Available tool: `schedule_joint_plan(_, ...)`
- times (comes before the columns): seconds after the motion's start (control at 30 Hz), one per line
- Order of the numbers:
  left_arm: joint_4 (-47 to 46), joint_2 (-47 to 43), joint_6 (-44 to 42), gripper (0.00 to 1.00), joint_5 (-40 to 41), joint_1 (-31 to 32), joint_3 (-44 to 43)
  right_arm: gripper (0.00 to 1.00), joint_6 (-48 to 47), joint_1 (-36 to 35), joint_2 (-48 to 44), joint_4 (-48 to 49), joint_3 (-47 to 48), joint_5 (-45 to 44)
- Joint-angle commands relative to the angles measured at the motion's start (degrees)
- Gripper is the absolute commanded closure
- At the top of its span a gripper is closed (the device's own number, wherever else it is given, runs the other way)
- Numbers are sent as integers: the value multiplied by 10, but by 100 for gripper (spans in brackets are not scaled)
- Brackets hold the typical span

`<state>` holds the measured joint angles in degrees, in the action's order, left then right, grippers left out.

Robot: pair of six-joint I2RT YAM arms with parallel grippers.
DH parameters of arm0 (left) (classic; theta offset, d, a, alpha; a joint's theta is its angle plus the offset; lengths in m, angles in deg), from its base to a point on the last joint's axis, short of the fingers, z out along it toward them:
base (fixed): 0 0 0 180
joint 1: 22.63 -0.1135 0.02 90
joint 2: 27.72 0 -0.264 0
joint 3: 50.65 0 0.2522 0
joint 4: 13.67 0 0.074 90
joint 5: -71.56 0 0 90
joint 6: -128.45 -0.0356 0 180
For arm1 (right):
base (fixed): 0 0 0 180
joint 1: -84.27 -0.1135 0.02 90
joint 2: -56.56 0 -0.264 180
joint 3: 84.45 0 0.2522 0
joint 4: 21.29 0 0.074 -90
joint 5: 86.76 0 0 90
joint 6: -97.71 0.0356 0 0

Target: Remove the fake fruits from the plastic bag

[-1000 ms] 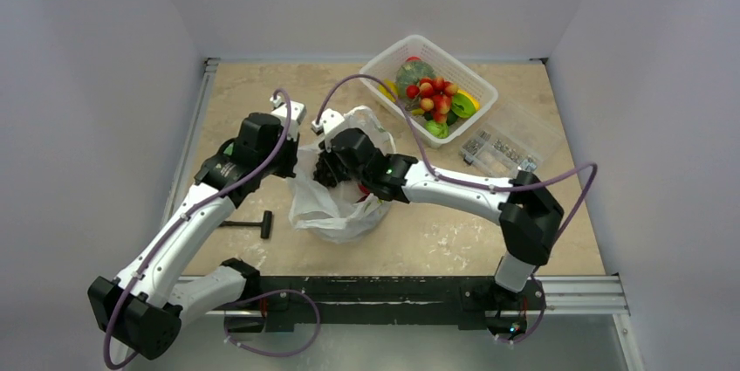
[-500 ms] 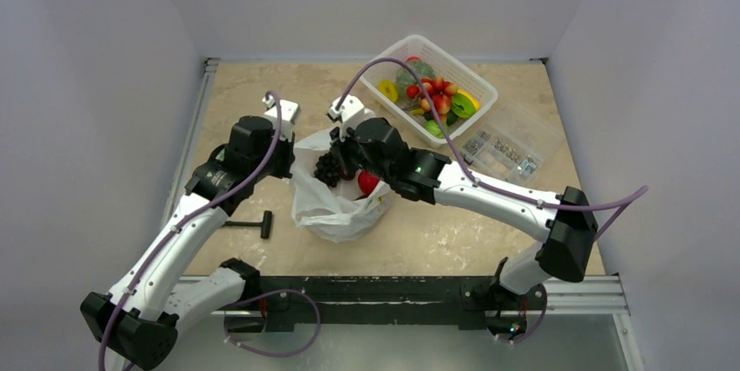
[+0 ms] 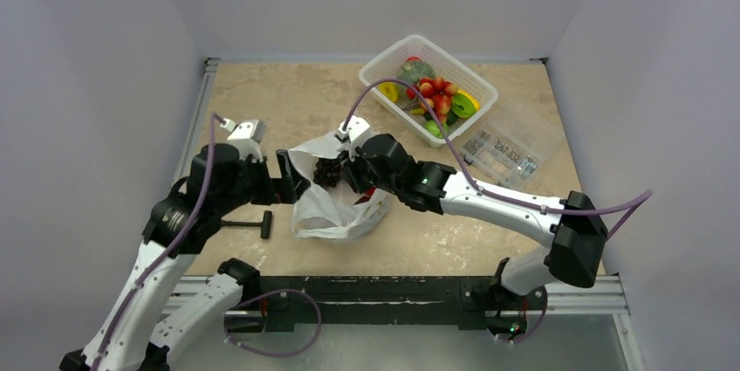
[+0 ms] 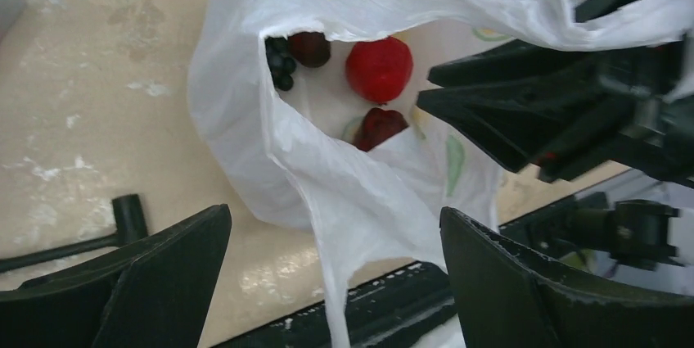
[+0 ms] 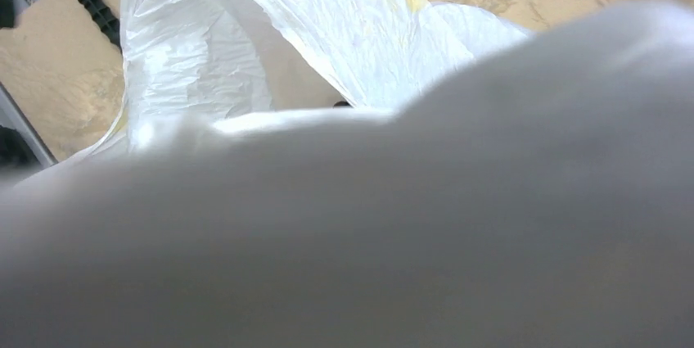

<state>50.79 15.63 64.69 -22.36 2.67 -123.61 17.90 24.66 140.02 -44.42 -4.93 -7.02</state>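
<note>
Next, my left gripper pinches the sagging rim [image 4: 344, 8] and pulls it before taking fruits, because bag film [image 4: 565, 24] hangs over my right gripper's fingers at the plastic bag's opening.
The plastic bag [image 3: 336, 209] lies slumped mid-table with its mouth open. In the left wrist view the plastic bag [image 4: 327, 176] holds fake fruits: a dark grape bunch [image 4: 281, 61], a round red fruit [image 4: 378, 68] and two dark red fruits [image 4: 309, 47] [image 4: 378, 127]. My left gripper [image 3: 292, 177] stands open just left of the bag; a loose strip of bag hangs untouched between its fingers [image 4: 139, 282]. My right gripper [image 3: 349, 172] is at the bag's mouth beside the grape bunch [image 3: 327, 170]. Bag film covers the right wrist view, hiding those fingers.
A white lattice basket [image 3: 382, 61] at the back right holds a red-and-yellow berry bunch [image 3: 434, 96], a green squash and flat pieces. A clear lidded box [image 3: 510, 146] lies to its right. A black T-shaped tool [image 3: 253, 224] lies left of the bag.
My left gripper opened, let go of the bag's edge and drew back to the left. The bag's mouth sagged. My right gripper shifted slightly nearer at the mouth.
</note>
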Motion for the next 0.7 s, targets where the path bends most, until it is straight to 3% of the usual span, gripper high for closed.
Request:
schedule_joint_plan(0.0, 33, -70, 167, 0, -66, 2, 28, 75, -4, 0, 3, 26, 11, 13)
schedule_joint_plan(0.13, -64, -95, 234, 0, -143, 3, 126, 70, -5, 0, -9, 41, -1, 24)
schedule_joint_plan(0.33, -194, -37, 258, 3, -234, 8, 218, 66, 14, 0, -28, 58, -40, 60)
schedule_joint_plan(0.5, -146, -17, 260, 55, -194, 34, 253, 59, 32, 0, -43, 48, -81, 80)
schedule_joint_plan(0.57, -192, -16, 296, 65, -192, 66, 294, 57, 43, 0, -42, 40, -97, 87)
schedule_joint_plan(0.67, -210, 21, 328, 70, -129, 141, 315, 54, 54, -1, -38, 36, -118, 93)
